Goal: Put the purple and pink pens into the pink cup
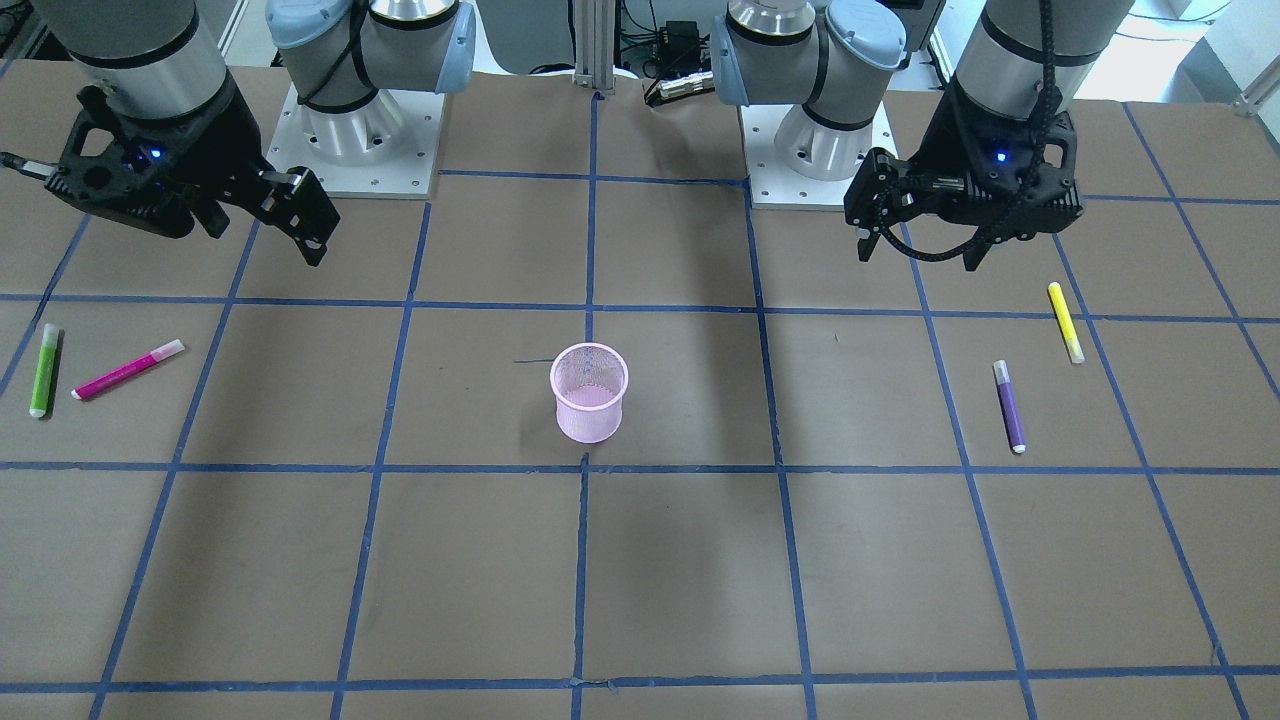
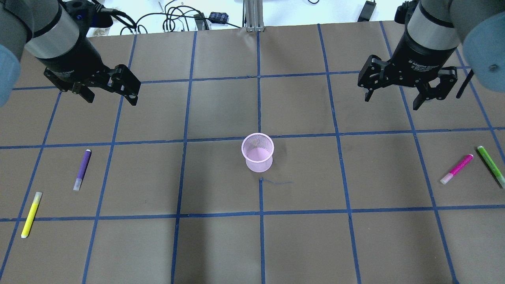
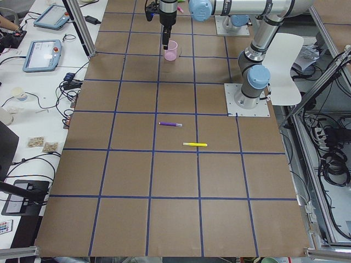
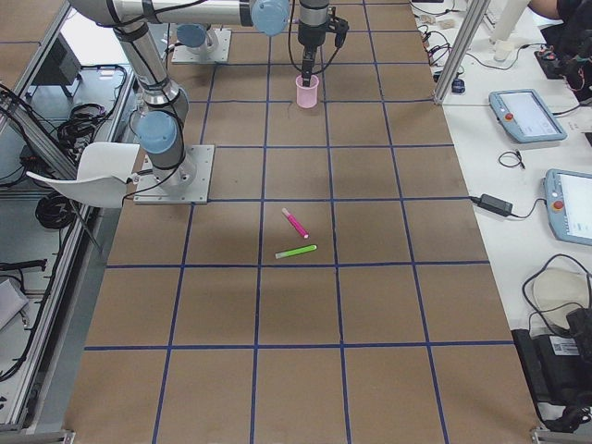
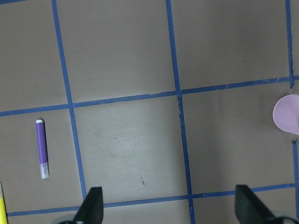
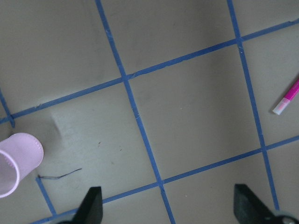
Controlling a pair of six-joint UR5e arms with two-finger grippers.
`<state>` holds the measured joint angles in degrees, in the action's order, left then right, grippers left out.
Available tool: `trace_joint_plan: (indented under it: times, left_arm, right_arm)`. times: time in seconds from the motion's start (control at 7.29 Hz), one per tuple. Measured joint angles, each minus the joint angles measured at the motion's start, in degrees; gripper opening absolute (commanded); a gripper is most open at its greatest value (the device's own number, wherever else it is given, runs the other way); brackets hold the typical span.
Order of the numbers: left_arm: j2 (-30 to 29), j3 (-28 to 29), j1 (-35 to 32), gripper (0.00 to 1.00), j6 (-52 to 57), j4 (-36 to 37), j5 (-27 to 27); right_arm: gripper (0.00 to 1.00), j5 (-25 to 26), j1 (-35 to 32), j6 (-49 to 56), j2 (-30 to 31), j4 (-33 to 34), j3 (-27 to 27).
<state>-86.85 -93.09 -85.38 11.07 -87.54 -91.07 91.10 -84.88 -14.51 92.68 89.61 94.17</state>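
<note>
My right gripper should keep going toward the pink pen's pink part (image 1: 82, 392), near the end away from the white cap, until its fingers close there, because the pink pen lies clear of the green pen (image 1: 44, 372).
The pink mesh cup (image 2: 257, 152) stands upright and empty at the table's middle (image 1: 589, 392). The purple pen (image 2: 82, 169) lies flat on the left side, also in the left wrist view (image 5: 42, 148). The pink pen (image 2: 457, 169) lies flat on the right side, also in the right wrist view (image 6: 287, 99). My left gripper (image 2: 111, 98) is open and empty, raised above the table behind the purple pen. My right gripper (image 2: 392, 100) is open and empty, raised behind the pink pen.
A yellow pen (image 2: 31, 214) lies near the purple pen on the left. A green pen (image 2: 491, 165) lies just beside the pink pen at the right edge. Brown paper with blue tape grid lines (image 2: 260, 213) covers the table.
</note>
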Motion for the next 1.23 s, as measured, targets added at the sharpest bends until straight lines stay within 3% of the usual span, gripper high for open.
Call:
trace_joint_plan:
  times: [0.27, 0.55, 0.82, 1.23]
  left_arm:
    - [-0.1, -0.1, 0.1, 1.00, 0.2, -0.1, -0.2]
    - [0.0, -0.1, 0.6, 1.00, 0.3, -0.5, -0.3]
    - [-0.1, -0.2, 0.7, 1.00, 0.3, -0.5, 0.0]
    - [-0.2, -0.8, 1.8, 1.00, 5.2, -0.5, 0.3]
  right_arm:
    - [1.00, -0.6, 10.2, -1.5, -1.0, 0.5, 1.2]
    - [1.00, -0.6, 19.1, 0.9, -3.7, 6.6, 4.7]
    - [1.00, -0.6, 25.8, 3.2, -8.0, 13.7, 8.1]
    - [1.00, -0.8, 32.7, 8.7, -14.6, 18.6, 10.0]
